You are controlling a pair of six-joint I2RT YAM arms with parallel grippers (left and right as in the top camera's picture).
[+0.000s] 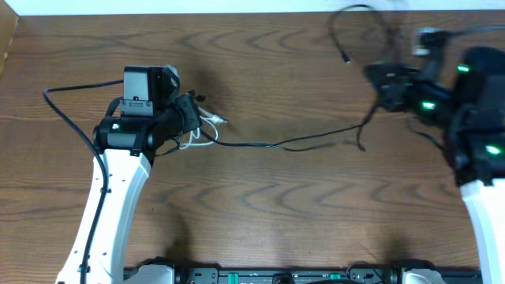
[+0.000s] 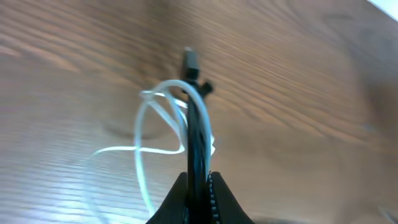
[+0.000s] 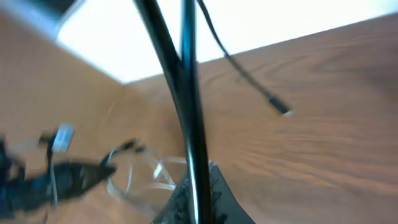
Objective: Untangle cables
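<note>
My right gripper is holding two black cables bunched together, so I should put them down first. My left gripper should then pull one black cable away by itself.
My left gripper is shut on a black cable, with the white cable looped around it above the table. In the left wrist view, the white cable loops around the black one and a small plug sticks out ahead of the jaws. The black cable runs right across the table and up to my right gripper. The right jaws are shut on a black cable. A second black cable arcs at the back, and its plug end hangs free; the plug also shows in the right wrist view.
The wooden table has its far edge just behind the right arm, with a white surface beyond it. A thick black arm cable loops out to the left of the left arm.
</note>
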